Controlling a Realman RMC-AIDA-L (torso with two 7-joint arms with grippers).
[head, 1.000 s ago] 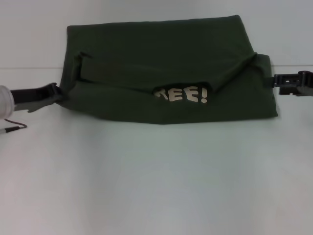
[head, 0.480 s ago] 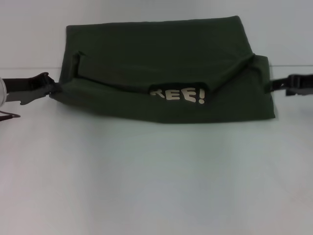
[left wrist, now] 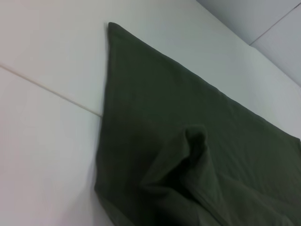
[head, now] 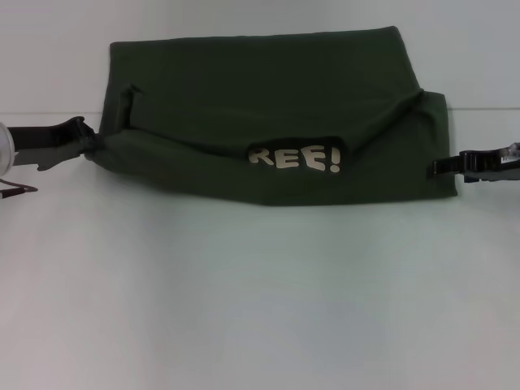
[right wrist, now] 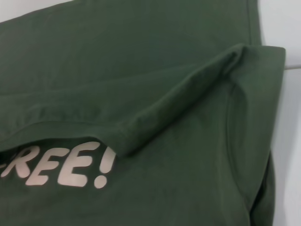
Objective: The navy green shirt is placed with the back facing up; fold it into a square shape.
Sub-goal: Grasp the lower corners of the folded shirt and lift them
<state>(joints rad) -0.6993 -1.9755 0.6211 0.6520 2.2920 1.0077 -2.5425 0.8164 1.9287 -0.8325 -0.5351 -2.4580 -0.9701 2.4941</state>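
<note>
My left gripper has only one end of the shirt's near edge [head: 107,156], so my right gripper needs to take the loose opposite corner [head: 448,192] between its fingers before both lift it.
The navy green shirt [head: 268,89] lies partly folded across the far half of the white table, with a band of fabric turned over towards me. Cream letters "REE!" [head: 296,158] show below that fold, and in the right wrist view they read "FREE!" [right wrist: 61,167]. My left gripper [head: 88,145] sits at the shirt's left edge, shut on fabric that puckers towards it. My right gripper [head: 439,167] reaches in at the shirt's lower right edge and overlaps the cloth there. The left wrist view shows the shirt [left wrist: 188,141] with a raised ridge of cloth.
The white table [head: 260,309] stretches bare from the shirt to the front edge. A thin seam line [head: 49,112] crosses the table behind the grippers. A thin dark cable [head: 18,189] lies at the far left, below the left arm.
The right gripper left the shirt's upper right edge, drew outward, then came back in lower down. The left gripper pulled the left edge slightly outward and up, then held still.
</note>
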